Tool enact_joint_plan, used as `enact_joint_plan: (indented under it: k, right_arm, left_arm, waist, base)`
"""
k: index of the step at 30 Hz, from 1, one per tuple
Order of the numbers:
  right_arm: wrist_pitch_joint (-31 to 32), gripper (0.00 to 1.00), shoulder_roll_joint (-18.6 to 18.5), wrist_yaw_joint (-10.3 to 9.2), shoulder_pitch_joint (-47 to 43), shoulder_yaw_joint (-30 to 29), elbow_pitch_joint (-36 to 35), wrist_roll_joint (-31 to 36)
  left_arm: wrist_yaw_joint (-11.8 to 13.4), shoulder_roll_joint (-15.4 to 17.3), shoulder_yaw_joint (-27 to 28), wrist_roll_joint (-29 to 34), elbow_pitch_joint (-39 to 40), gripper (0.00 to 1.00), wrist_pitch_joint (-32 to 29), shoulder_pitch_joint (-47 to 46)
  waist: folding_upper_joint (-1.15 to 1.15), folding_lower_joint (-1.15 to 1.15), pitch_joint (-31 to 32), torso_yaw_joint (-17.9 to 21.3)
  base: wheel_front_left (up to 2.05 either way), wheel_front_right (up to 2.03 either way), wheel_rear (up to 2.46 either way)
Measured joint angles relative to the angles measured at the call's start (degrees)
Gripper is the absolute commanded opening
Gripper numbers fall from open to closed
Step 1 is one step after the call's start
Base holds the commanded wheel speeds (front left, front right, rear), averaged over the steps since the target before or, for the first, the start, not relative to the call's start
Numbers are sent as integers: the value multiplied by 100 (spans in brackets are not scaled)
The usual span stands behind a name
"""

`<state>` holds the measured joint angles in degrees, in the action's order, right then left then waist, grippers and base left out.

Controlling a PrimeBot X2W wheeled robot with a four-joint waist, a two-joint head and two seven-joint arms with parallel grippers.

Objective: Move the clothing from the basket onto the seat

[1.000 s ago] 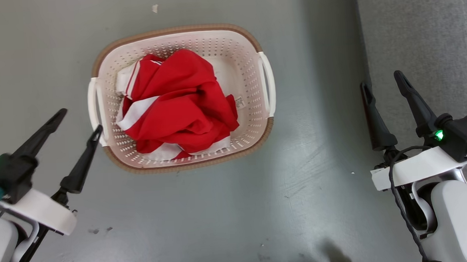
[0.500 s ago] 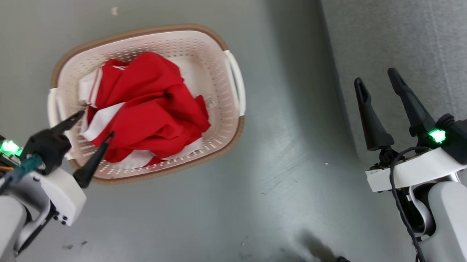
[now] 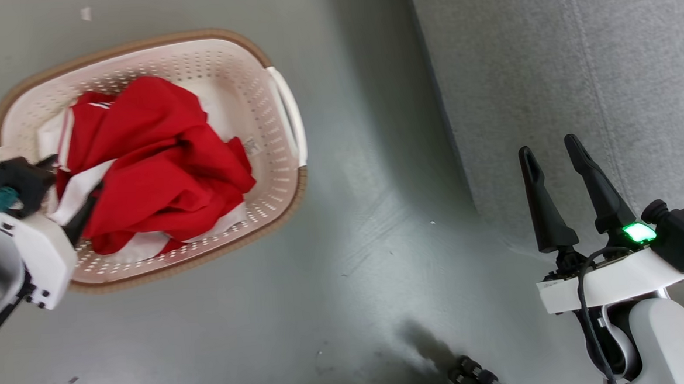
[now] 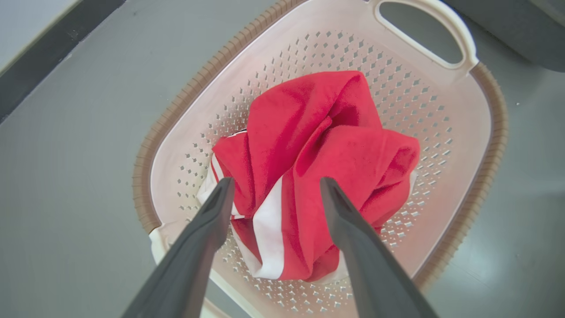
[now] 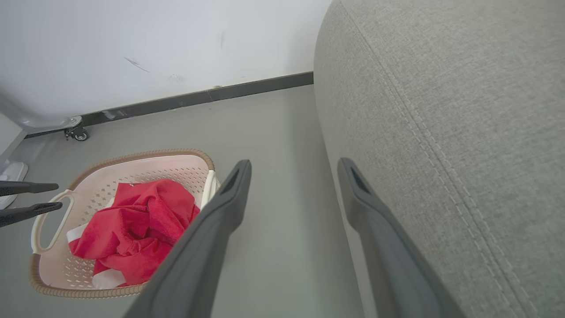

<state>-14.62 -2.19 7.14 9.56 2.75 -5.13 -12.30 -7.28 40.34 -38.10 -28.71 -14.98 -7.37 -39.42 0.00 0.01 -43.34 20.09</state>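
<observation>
My gripper will leave another piece of clothing (image 3: 160, 111) in the basket when it lifts the fold, because a separate striped edge (image 3: 67, 139) of clothing sticks out next to the fold.
The clothing (image 3: 153, 161) is a crumpled bright red heap with white stripes, lying in the cream perforated basket (image 3: 281, 101) on the grey floor. My left gripper (image 3: 69, 186) hangs open above the basket's left end. In the left wrist view its fingertips (image 4: 227, 185) straddle a white-striped fold of the clothing (image 4: 318, 145) from above; I cannot tell whether they touch it. My right gripper (image 3: 547, 146) stands open and empty beside the grey seat (image 3: 546, 58). The right wrist view shows the right gripper (image 5: 295, 162), the seat (image 5: 441, 110), the basket (image 5: 141, 154), the clothing (image 5: 137, 221) and the left gripper (image 5: 59, 195).
A white wall with a dark baseboard (image 5: 198, 97) runs behind the basket. A caster wheel (image 5: 79, 134) and a white object (image 5: 11, 172) sit near it. A strip of bare grey floor (image 3: 365, 185) separates basket and seat. A black ribbed part (image 3: 475, 378) shows at the bottom edge.
The head camera has swung right, so basket and seat slid left in view. My left gripper has moved forward from beside the basket to above its left end and the clothing.
</observation>
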Motion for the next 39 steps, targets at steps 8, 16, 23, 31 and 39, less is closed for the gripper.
enact_joint_plan:
  k: [8, 16, 23, 31, 39]
  right_arm:
    - [0, 100, 12, 0, 29, 201, -42, -309]
    - [0, 100, 16, 0, 39, 341, -51, -483]
    - [0, 100, 22, 0, 38, 379, -42, -606]
    - [0, 100, 25, 0, 55, 412, -41, -632]
    - [0, 100, 29, 0, 158, 358, -38, -630]
  left_arm:
    - [-1, 198, -265, 89, -36, 100, -305, -178]
    - [0, 292, -386, 82, -48, 100, -511, -249]
    - [0, 365, -533, -44, -48, 100, -619, -249]
    - [-1, 495, -549, -60, -135, 75, -579, -249]
    - [0, 313, -659, -315, -246, 0, -456, -242]
  waist:
    - [0, 0, -172, 306]
    - [0, 0, -284, 561]
    - [0, 0, -351, 742]
    - [0, 0, -408, 861]
    - [0, 0, -398, 873]
  base:
    - [0, 0, 0]
    - [0, 0, 0]
    - [0, 0, 0]
    - [0, 0, 0]
    - [0, 0, 0]
